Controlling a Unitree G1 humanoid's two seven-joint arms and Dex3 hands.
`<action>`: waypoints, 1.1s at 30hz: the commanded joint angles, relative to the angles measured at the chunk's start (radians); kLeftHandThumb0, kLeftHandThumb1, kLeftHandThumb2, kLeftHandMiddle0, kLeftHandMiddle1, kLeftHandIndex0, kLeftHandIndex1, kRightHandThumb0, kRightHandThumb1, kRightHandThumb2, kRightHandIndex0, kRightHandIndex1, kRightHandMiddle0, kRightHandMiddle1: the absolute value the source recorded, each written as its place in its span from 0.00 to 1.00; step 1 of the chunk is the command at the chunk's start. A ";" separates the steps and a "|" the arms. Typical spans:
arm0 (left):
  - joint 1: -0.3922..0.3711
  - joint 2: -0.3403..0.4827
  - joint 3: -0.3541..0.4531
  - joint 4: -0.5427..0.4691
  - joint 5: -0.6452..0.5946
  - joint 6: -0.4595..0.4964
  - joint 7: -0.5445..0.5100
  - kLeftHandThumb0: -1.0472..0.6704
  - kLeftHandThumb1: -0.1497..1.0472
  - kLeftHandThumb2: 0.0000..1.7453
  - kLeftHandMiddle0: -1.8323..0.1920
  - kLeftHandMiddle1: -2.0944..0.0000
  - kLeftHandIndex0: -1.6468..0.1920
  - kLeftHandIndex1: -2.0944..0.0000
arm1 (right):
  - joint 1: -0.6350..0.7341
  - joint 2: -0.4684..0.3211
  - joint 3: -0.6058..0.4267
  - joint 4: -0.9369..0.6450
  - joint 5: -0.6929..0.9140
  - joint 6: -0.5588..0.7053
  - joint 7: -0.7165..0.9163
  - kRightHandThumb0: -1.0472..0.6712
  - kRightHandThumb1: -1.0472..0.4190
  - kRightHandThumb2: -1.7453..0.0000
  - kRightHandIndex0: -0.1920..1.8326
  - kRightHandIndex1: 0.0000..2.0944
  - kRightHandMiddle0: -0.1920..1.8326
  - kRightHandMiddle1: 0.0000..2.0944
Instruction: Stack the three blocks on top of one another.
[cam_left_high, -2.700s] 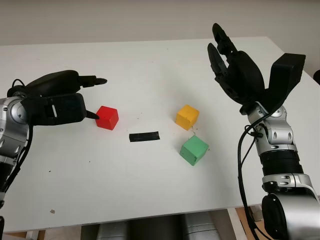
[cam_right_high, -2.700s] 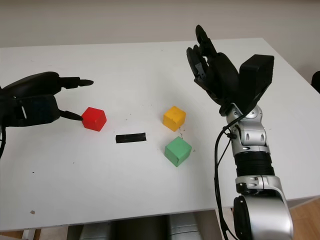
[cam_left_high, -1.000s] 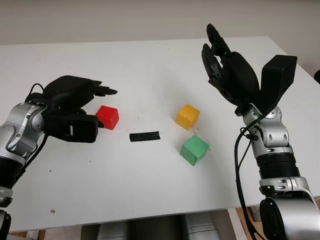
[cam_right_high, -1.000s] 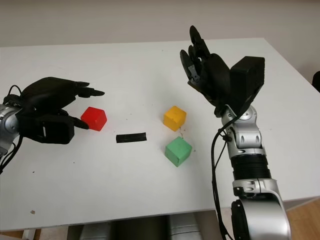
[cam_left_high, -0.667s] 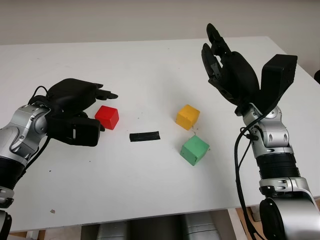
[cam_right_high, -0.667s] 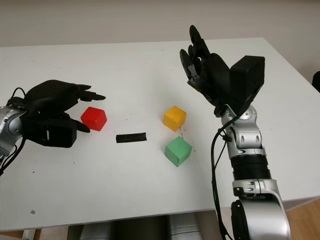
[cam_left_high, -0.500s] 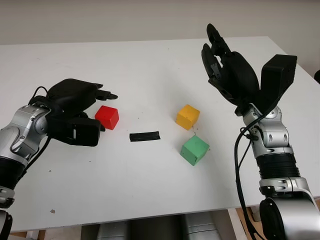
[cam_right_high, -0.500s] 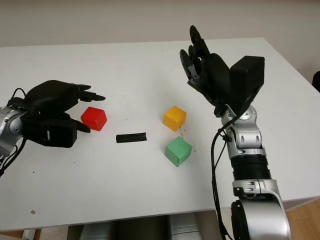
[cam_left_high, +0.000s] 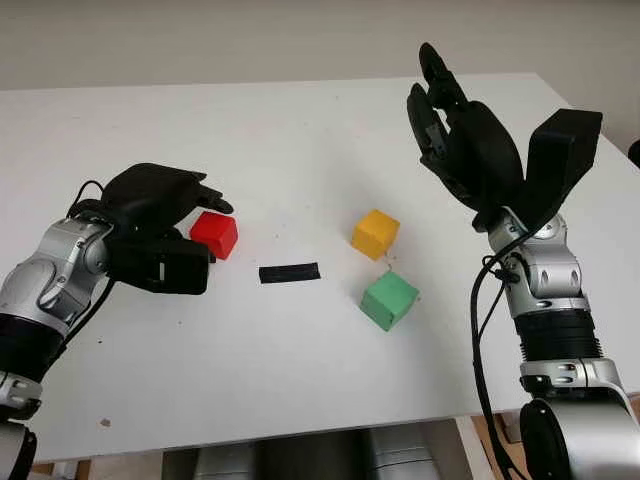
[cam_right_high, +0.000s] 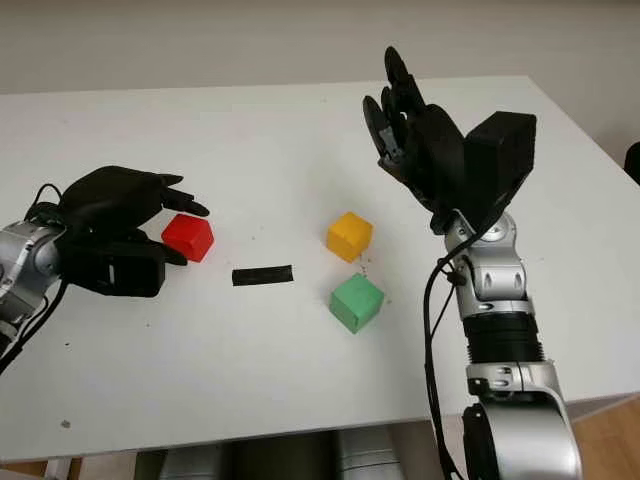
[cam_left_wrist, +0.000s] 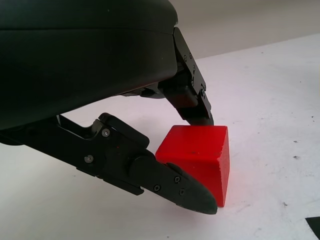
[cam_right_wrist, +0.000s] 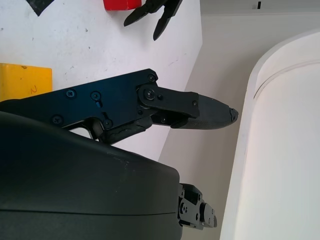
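Observation:
One of my fingers is touching the red block's far top edge (cam_left_wrist: 202, 126) and my thumb is lower, so the block (cam_left_high: 215, 235) will tilt when I lift it.
A red block (cam_left_high: 214, 236) sits on the white table (cam_left_high: 300, 140) at the left. My left hand (cam_left_high: 216, 232) is low over it and open: in the left wrist view one finger (cam_left_wrist: 192, 100) comes down at the block's (cam_left_wrist: 197, 152) far top edge and the thumb (cam_left_wrist: 170, 185) lies along its near side. The block still stands on the table. A yellow block (cam_left_high: 375, 233) and a green block (cam_left_high: 389, 301) stand close together right of centre. My right hand (cam_left_high: 440, 110) is open, raised in the air behind and right of the yellow block.
A short strip of black tape (cam_left_high: 289, 273) lies flat between the red block and the other two. The table's front edge (cam_left_high: 300, 430) runs near the bottom, and its right edge passes behind my right arm.
My left hand has moved right and down onto the red block, its fingers now bracketing it. The right hand has barely shifted. The blocks have not moved.

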 joint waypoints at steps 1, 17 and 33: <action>0.002 -0.001 -0.010 0.008 0.009 -0.001 0.012 0.25 0.86 0.03 0.73 0.96 0.50 0.87 | 0.001 -0.002 -0.005 -0.026 0.002 -0.003 -0.003 0.25 0.00 0.70 0.00 0.00 0.00 0.02; -0.008 0.014 -0.046 0.029 0.076 -0.006 0.036 0.28 0.87 0.03 0.71 0.97 0.63 0.61 | 0.006 -0.001 -0.003 -0.032 0.001 0.002 -0.010 0.25 0.00 0.70 0.00 0.00 0.01 0.02; 0.042 -0.017 0.048 -0.106 -0.101 0.043 -0.020 0.37 0.94 0.03 0.70 0.96 0.72 0.28 | 0.025 -0.003 0.005 -0.056 0.002 0.020 -0.012 0.26 0.00 0.70 0.00 0.00 0.00 0.02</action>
